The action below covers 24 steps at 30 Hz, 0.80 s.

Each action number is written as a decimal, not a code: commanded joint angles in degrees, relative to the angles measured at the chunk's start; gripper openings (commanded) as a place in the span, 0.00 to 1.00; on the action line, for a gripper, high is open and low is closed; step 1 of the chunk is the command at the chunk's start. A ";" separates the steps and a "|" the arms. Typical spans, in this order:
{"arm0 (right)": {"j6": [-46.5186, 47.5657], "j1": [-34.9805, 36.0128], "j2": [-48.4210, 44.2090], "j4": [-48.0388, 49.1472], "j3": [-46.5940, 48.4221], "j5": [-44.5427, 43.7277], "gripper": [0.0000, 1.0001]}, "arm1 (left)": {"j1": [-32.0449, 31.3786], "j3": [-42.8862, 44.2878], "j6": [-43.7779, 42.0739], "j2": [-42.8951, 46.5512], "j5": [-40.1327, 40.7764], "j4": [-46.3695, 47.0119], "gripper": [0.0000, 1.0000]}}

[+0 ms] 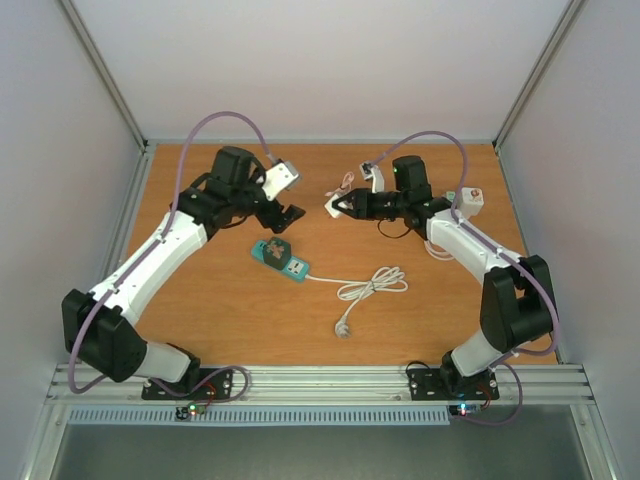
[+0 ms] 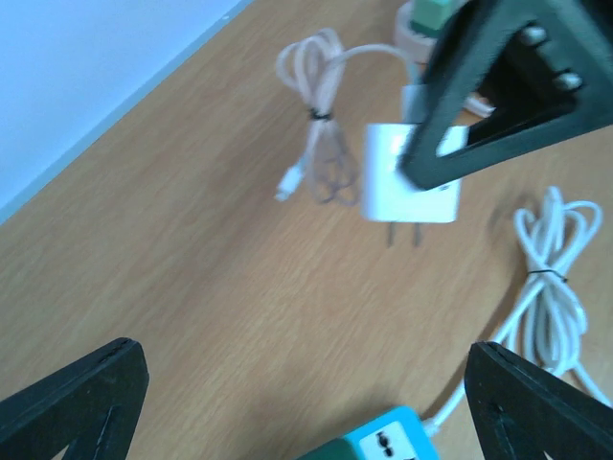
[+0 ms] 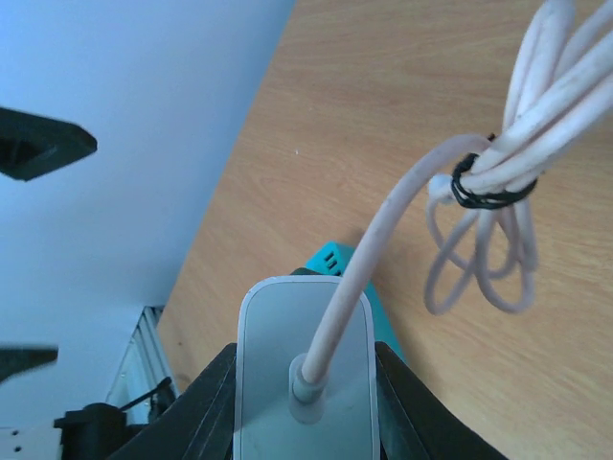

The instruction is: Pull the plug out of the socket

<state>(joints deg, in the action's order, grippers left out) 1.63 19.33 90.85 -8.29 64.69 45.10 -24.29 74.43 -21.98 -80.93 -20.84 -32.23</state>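
Observation:
My right gripper needs to keep hold of the plug (image 1: 332, 207) until my left gripper closes on it, and then let go, because the white plug's free side (image 2: 385, 174) is facing my open left gripper.
The teal socket strip (image 1: 280, 258) lies on the wooden table; its end shows in the left wrist view (image 2: 388, 439) and behind the plug in the right wrist view (image 3: 330, 261). My right gripper (image 1: 338, 206) is shut on the white plug (image 3: 302, 374) and holds it in the air, apart from the socket, up and to its right. The plug's bare prongs show in the left wrist view (image 2: 410, 187). Its tied cable bundle (image 3: 493, 168) hangs beside it. My left gripper (image 1: 284, 219) is open and empty high above the socket's far end, its fingers (image 2: 77, 402) wide apart.
The socket's own white cord lies coiled (image 1: 372, 285) to its right, ending in a loose plug (image 1: 342, 328). A small white box (image 1: 472, 200) stands at the right back by the right arm. Grey walls enclose the table on three sides.

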 commanded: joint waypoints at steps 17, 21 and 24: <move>-12.45 0.44 -8.80 5.82 -2.69 7.50 0.22 | -14.76 12.18 2.79 -11.14 7.24 -2.64 0.87; -12.95 0.70 -9.13 6.28 -2.81 8.16 0.22 | -14.90 12.99 4.40 -12.27 8.34 -1.48 0.82; -13.18 0.84 -8.94 6.47 -2.71 8.08 0.22 | -15.16 13.25 5.20 -12.61 9.41 -0.82 0.77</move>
<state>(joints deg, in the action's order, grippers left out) -10.22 19.68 83.50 -3.90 62.17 51.57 -38.98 85.65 -18.87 -92.55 -13.23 -34.92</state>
